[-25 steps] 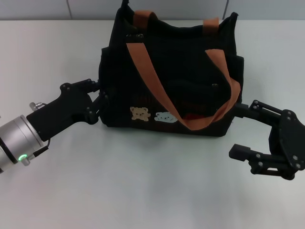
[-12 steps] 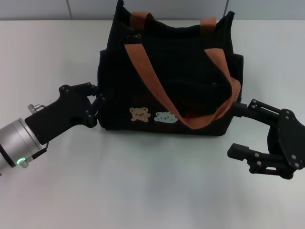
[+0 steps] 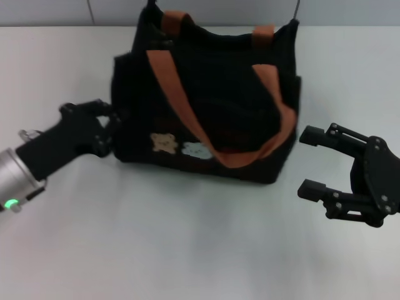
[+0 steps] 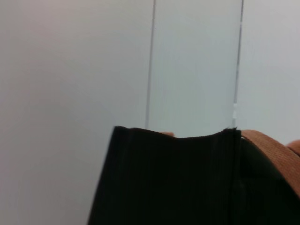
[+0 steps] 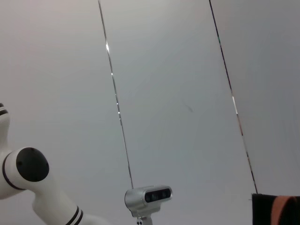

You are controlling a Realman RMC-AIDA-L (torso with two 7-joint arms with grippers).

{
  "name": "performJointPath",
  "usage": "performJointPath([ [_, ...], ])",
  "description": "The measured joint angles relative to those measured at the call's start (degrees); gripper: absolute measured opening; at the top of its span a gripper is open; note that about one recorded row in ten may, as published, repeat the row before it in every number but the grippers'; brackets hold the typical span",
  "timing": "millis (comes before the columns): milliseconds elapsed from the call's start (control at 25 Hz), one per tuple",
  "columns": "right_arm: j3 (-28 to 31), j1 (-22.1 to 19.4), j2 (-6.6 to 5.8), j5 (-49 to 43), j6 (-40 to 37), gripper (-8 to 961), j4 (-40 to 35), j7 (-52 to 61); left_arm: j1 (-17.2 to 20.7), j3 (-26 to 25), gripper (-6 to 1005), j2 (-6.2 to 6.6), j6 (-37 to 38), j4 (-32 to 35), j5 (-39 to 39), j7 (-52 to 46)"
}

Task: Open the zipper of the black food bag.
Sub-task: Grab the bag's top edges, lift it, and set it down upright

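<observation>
I should tilt the black food bag with my left gripper before my right gripper takes that corner, because the bag's top corner [image 3: 292,29] is far from my open right gripper.
The black food bag [image 3: 219,81] stands upright on the white table [image 3: 187,237], with orange-brown handles [image 3: 181,109] draped over its front and a bear patch [image 3: 164,142] low on that side. Its zipper cannot be made out against the dark top edge. My left gripper [image 3: 107,128] is pressed into the bag's left end, shut on the fabric there. My right gripper [image 3: 310,161] hangs open just off the bag's right end, not touching it. The left wrist view shows the bag's fabric [image 4: 178,183] close up.
Grey wall panels rise behind the table's far edge [image 3: 350,26]. The right wrist view looks up at the wall, the left arm's wrist camera [image 5: 147,194] and a corner of the bag [image 5: 276,208]. Bare table lies in front of the bag.
The bag has slid left with my left gripper. My right gripper, which touched the bag's right end before, now stands apart from it.
</observation>
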Motion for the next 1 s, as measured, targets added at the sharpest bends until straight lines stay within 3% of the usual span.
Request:
performJointPath([
  [200,0.0,0.06,0.0,1.8,0.14,841,0.15,0.0,0.95,-2.62,107,0.54,2.32,6.67,-0.04,-4.91],
  [240,0.0,0.04,0.0,2.33,0.23,841,0.24,0.0,1.24,-3.19,107,1.29,4.51,10.93,-0.04,-7.69],
  [400,0.06,-0.02,0.0,2.98,0.57,841,0.36,0.0,1.22,-3.42,107,2.64,7.94,16.25,-0.05,-10.77],
  [440,0.07,0.0,0.0,3.15,0.94,841,0.59,0.0,0.95,-3.41,107,3.2,10.45,20.66,-0.05,-13.3],
  [560,0.08,0.08,0.0,3.2,1.33,841,0.73,0.0,0.57,-3.17,106,3.34,13.22,25.96,-0.04,-15.78],
  [640,0.09,0.3,0.04,3.24,2.16,841,1.29,-0.04,0.1,-1.12,103,2.79,16.68,32.87,-0.05,-17.92],
  [680,0.09,0.3,0.04,3.24,2.16,841,1.29,-0.04,0.1,-1.12,101,2.79,16.68,32.87,-0.05,-17.92],
  [720,0.09,0.4,0.07,3.29,2.75,841,1.89,-0.26,0.05,1.93,100,2.24,17.93,35.9,0.04,-18.26],
  [800,0.18,0.41,0.07,3.32,3.11,841,2.21,-0.46,0.14,4.37,100,1.76,18.19,37.19,0.06,-18.18],
  [840,0.61,0.43,0.08,3.36,3.62,841,2.61,-0.75,0.45,9.31,100,0.54,18.17,39.21,0.08,-17.48],
  [1000,2.22,0.54,0.09,3.43,4.75,841,3.75,-1.29,0.46,13.61,101,-0.19,17.8,39.88,-0.01,-16.81],
])
